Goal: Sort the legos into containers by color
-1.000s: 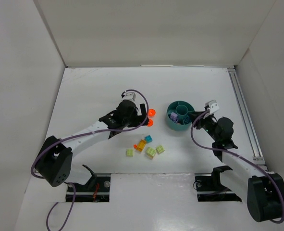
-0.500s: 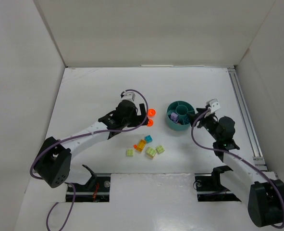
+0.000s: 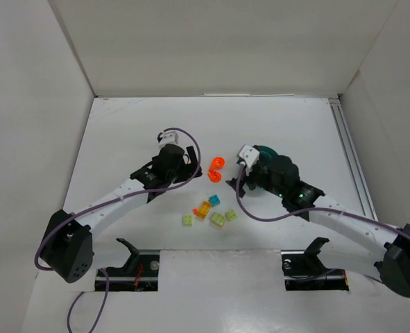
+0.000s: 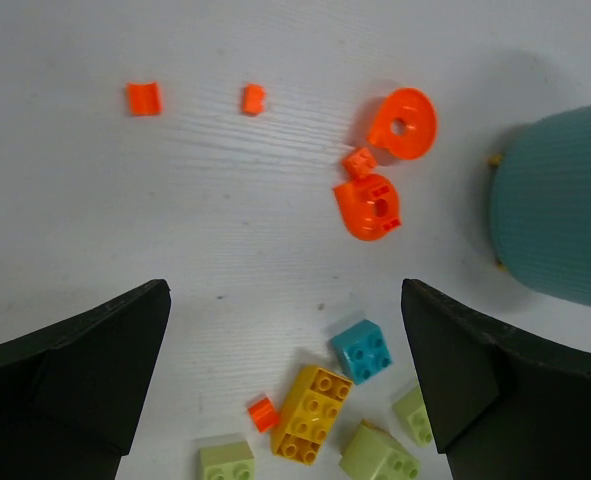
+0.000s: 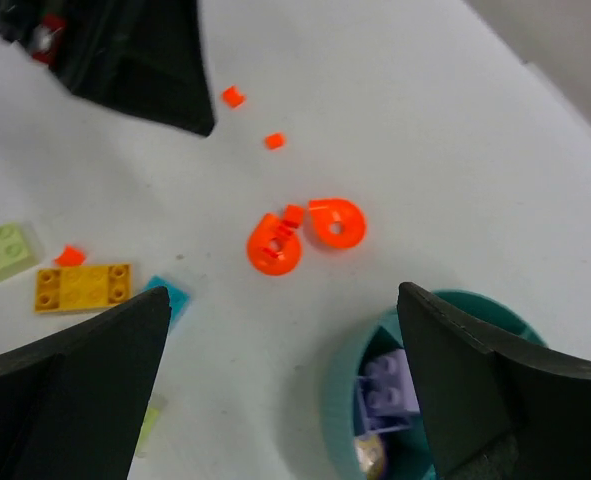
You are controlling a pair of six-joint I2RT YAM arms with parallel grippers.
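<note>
I should continue to move my right gripper toward the teal brick [image 3: 214, 200] until its fingers are on both sides of the teal brick, and then close it, because the gripper is open and the teal brick is not yet between its fingers.
Loose legos lie in the middle of the table: a teal brick [image 3: 214, 200], a yellow-orange brick [image 3: 203, 209] [image 4: 313, 411] and pale green bricks [image 3: 218, 220] [image 4: 226, 460]. Two round orange pieces [image 3: 216, 169] [image 4: 369, 207] lie left of the teal dish [image 3: 268, 150] [image 4: 560, 210], whose near compartment holds a purple brick [image 5: 385, 390]. My left gripper [image 3: 193, 165] [image 4: 285, 330] hangs open and empty above the brick cluster. My right gripper [image 3: 238, 177] [image 5: 285, 300] is open and empty over the dish's left rim [image 5: 347, 400]; its arm hides most of the dish from above.
Tiny orange bits [image 4: 143, 97] [image 4: 253, 98] [image 5: 233, 96] lie scattered left of the round pieces, and one [image 4: 263, 411] sits beside the yellow-orange brick. White walls enclose the table; a rail [image 3: 352, 166] runs along the right side. The left gripper's finger [image 5: 145, 60] shows in the right wrist view.
My right arm has swung left from beside the dish to over its left rim, and its jaws have opened wide. My left gripper has drawn back left, away from the round orange pieces.
</note>
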